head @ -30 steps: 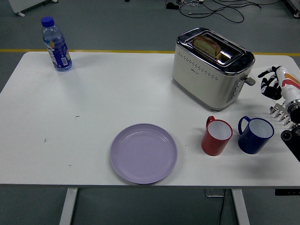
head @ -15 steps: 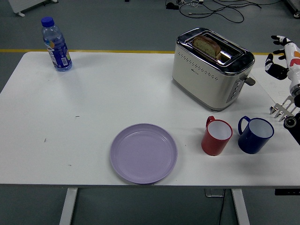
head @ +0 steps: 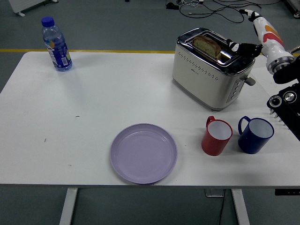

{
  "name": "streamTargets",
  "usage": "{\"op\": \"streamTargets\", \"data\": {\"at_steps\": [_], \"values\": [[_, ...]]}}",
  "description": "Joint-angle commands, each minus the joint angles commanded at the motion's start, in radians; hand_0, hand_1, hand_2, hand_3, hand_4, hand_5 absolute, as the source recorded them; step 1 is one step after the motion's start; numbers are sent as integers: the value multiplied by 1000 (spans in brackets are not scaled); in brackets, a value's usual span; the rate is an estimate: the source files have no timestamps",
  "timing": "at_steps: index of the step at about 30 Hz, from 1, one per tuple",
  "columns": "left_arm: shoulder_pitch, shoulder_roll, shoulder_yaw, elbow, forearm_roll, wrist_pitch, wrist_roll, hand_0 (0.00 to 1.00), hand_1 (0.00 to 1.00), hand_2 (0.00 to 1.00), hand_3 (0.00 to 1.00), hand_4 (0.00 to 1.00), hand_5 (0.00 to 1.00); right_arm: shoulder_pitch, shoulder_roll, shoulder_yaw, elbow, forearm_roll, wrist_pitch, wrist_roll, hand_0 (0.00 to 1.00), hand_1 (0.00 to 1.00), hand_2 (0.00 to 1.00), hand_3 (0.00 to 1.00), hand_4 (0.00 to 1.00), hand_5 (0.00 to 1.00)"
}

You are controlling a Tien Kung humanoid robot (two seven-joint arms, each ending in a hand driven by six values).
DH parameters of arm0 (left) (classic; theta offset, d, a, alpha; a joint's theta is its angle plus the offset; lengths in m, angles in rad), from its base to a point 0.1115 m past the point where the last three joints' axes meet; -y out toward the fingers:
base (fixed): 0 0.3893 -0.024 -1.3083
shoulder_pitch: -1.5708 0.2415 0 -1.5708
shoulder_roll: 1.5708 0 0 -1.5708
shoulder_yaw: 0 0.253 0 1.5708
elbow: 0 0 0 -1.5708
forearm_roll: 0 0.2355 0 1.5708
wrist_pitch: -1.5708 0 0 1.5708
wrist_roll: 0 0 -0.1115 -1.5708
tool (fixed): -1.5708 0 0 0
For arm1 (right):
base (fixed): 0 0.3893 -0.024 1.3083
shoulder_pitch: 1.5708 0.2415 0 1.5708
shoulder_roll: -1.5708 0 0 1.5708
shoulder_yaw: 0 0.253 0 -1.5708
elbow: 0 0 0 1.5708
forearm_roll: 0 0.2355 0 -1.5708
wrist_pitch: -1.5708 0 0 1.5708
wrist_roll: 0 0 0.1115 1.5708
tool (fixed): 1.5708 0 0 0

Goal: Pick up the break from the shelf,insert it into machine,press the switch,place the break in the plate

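The crust of the bread stands above the slot (head: 224,57), so when the robot lifts the slice of brown bread (head: 206,46), it should slide free and leave the toaster in place.
A slice of brown bread (head: 207,46) stands up out of a slot of the cream and chrome toaster (head: 211,70) at the back right of the table. My right hand (head: 248,37) hovers just right of the toaster's top, fingers spread and holding nothing, its dark fingertips reaching over the toaster's right end toward the bread. The toaster's lever (head: 250,80) sticks out on its right face. A lilac plate (head: 144,153) lies empty near the front edge. My left arm is out of sight.
A red mug (head: 217,136) and a blue mug (head: 254,134) stand side by side in front of the toaster. A water bottle (head: 56,44) stands at the back left. Cables lie on the floor beyond the table.
My right hand has risen from beside the toaster's lever and swung left, now level with the toaster's top near the bread. Nothing else moved.
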Motion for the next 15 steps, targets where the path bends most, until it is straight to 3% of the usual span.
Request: {"op": "streamTargets", "data": {"at_steps": [5,6,11,12,15], "values": [[-1,0,5,0,-3,1,1,667,677,711,814,526,998,60,31,-52,-38,16,29,-16,925,898,959,926,777,194],[-1,0,6,0,-4,1,1,669,676,709,813,525,998,67,36,-56,-44,18,32,-20,897,851,933,893,778,201],[0,0,12,0,-10,4,0,669,676,709,813,525,998,124,102,-76,-122,19,56,-55,897,851,933,893,778,201],[0,0,16,0,-12,4,0,670,674,708,813,525,998,135,114,-82,-143,15,61,-59,841,808,870,866,773,195],[-1,0,33,0,-25,5,0,670,674,708,813,525,998,162,138,-98,-190,-3,72,-69,841,808,870,866,773,195]]}}
